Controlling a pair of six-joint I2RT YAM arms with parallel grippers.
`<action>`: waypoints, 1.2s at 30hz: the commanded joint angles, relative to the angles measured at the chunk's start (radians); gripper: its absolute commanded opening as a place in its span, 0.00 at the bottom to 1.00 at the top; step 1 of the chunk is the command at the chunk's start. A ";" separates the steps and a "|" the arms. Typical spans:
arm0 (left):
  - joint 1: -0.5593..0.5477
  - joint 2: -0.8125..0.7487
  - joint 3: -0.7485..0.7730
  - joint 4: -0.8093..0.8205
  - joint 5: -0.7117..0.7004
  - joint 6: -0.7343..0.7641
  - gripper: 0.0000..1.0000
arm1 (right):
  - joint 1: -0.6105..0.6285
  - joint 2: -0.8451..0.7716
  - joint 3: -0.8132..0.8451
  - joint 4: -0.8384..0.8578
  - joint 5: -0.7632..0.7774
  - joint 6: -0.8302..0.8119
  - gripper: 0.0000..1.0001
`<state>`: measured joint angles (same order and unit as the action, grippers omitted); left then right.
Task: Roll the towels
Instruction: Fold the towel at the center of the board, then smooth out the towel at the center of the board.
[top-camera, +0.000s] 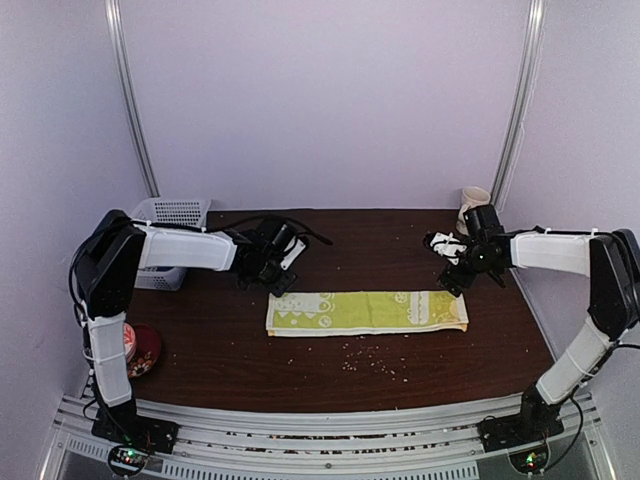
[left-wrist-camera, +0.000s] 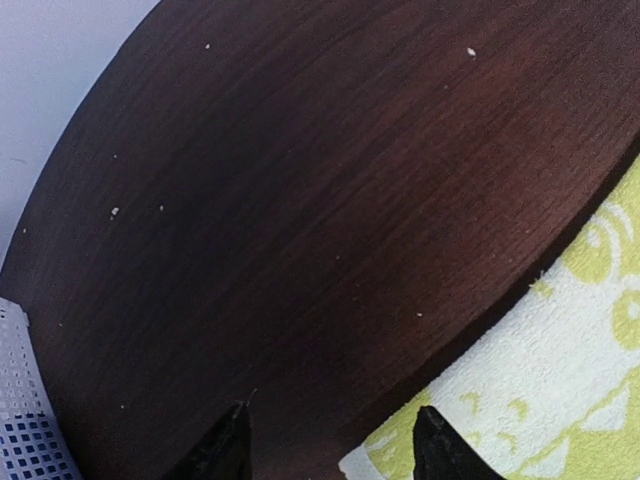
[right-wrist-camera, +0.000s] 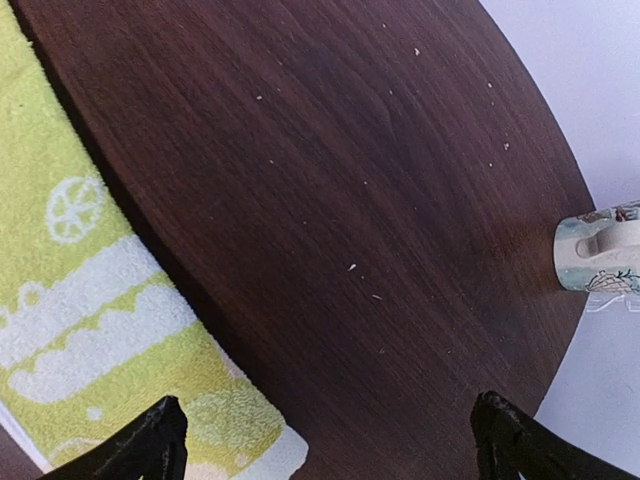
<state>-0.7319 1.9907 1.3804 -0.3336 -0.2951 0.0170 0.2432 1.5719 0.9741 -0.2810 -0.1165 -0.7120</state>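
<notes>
The towel's mug-side end (top-camera: 457, 310) lies too far under my right gripper, so I should shift the towel toward the basket's side (top-camera: 253, 312) before taking that end to roll.
A yellow-green towel (top-camera: 366, 311) with a pale white pattern lies flat as a long folded strip across the middle of the dark table. My left gripper (top-camera: 268, 272) hovers just behind its left end, jaws apart and holding nothing. In the left wrist view the towel's corner (left-wrist-camera: 560, 370) lies under the right fingertip of that gripper (left-wrist-camera: 333, 415). My right gripper (top-camera: 450, 272) is behind the towel's right end, wide open and empty. In the right wrist view the towel (right-wrist-camera: 90, 300) reaches the left fingertip of that gripper (right-wrist-camera: 330, 405).
A white mesh basket (top-camera: 170, 225) stands at the back left, its edge (left-wrist-camera: 25, 420) close to my left gripper. A patterned mug (top-camera: 472, 203) (right-wrist-camera: 600, 255) sits at the back right. A red container (top-camera: 140, 350) is at the left front. Crumbs (top-camera: 370, 360) lie before the towel.
</notes>
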 joint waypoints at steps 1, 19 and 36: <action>0.003 0.025 0.013 0.053 0.011 -0.018 0.50 | 0.010 0.045 -0.016 0.079 0.139 0.069 1.00; 0.003 0.093 -0.087 0.081 0.053 -0.022 0.47 | 0.008 0.177 -0.027 0.051 0.265 0.036 1.00; 0.030 0.057 -0.153 0.073 -0.056 -0.062 0.47 | -0.003 0.010 0.036 -0.198 0.047 -0.098 1.00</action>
<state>-0.7311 2.0426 1.2781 -0.2043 -0.3130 -0.0261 0.2417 1.6081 0.9848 -0.3042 0.0483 -0.7250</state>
